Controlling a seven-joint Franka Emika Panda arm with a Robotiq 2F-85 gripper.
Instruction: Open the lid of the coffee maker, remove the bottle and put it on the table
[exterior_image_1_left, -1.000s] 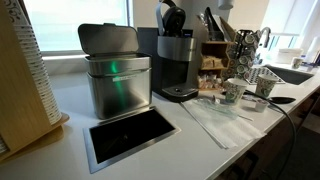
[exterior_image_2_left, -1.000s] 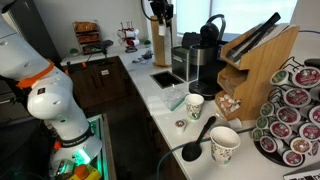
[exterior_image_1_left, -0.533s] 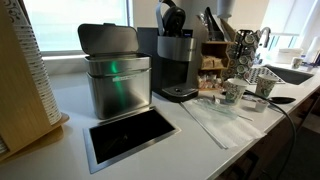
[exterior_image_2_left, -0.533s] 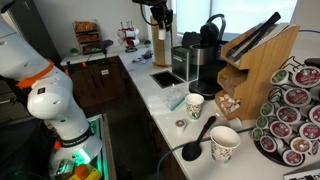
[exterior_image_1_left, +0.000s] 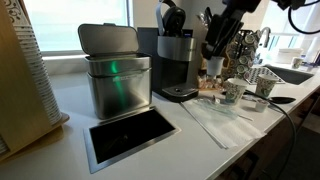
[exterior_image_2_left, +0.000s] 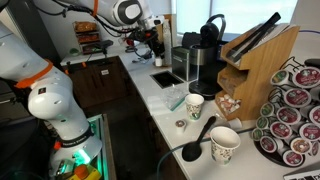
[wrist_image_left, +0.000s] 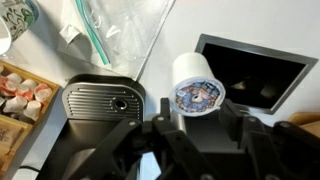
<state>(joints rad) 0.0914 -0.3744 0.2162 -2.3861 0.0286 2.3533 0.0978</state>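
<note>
The coffee pod is hanging upright over the clear white table beside the black inset, so I go on lowering it until it stands there before I open my gripper.
The coffee maker stands beside the steel bin, with its rounded lid tipped up; it also shows in an exterior view. My gripper is shut on the coffee pod, a small whitish container with a patterned top. It is held above the white counter, and in the wrist view it shows between the machine's round drip base and the black inset. The gripper shows beside the machine in both exterior views; the coffee pod can be plainly seen there under the fingers.
A brushed-steel bin stands beside the machine. A clear plastic bag lies on the counter. Paper cups, a black spoon, a pod rack and a wooden holder crowd one end.
The arm has come down from the top of the picture. The gripper is now lower, level with the coffee maker's body and above the counter.
</note>
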